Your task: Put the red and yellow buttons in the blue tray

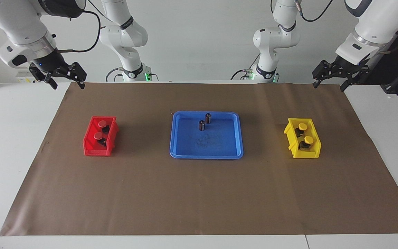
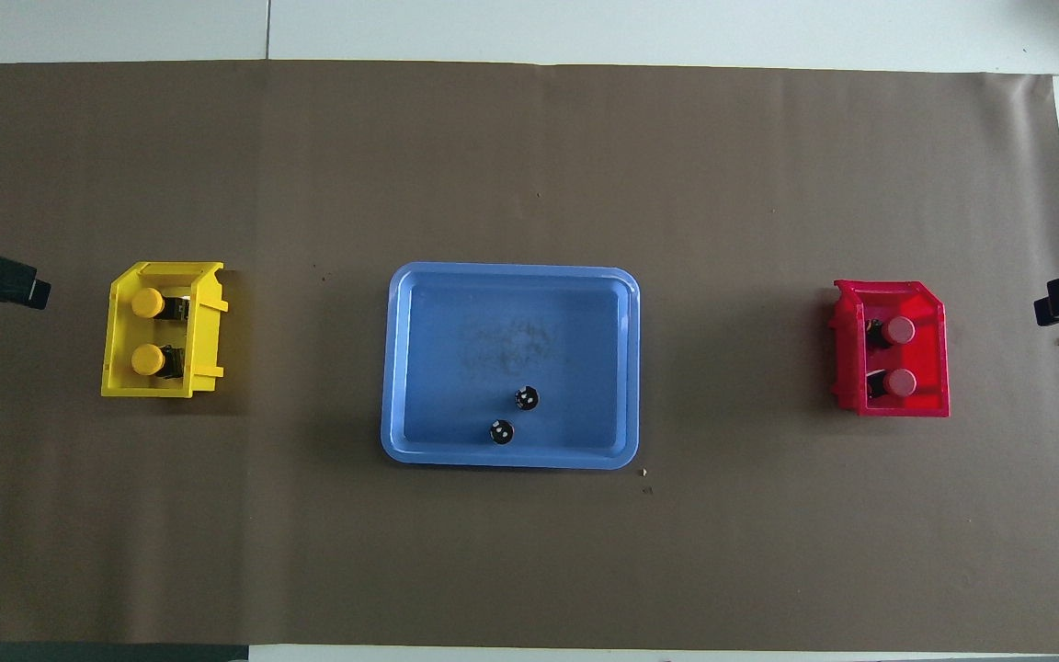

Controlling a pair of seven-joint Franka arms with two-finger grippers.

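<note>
My gripper will bring the second red button [image 2: 898, 382] out whole, body and all, when it lifts it, because a dark body [image 2: 875, 384] shows under the cap.
Two red buttons [image 1: 102, 123] [image 1: 97, 135] sit in the small red bin [image 1: 87, 145] toward the right arm's end of the table; they also show in the overhead view [image 2: 900, 329] [image 2: 900, 382]. Two yellow buttons [image 1: 302, 126] [image 1: 308, 139] sit in the small yellow bin [image 1: 306, 154] toward the left arm's end, also in the overhead view [image 2: 147, 302] [image 2: 147, 359]. The blue tray [image 1: 206, 156] [image 2: 511, 460] lies between the bins. My right gripper [image 1: 67, 84] is open and raised over the mat's short side edge, beyond the red bin. My left gripper [image 1: 328, 86] is open and raised likewise.
Two dark brown capless cylinders [image 1: 208, 118] [image 1: 201, 125] stand upright in the blue tray, in its part nearer the robots. A brown paper mat [image 1: 199, 193] covers the table. Both arms wait at their own ends.
</note>
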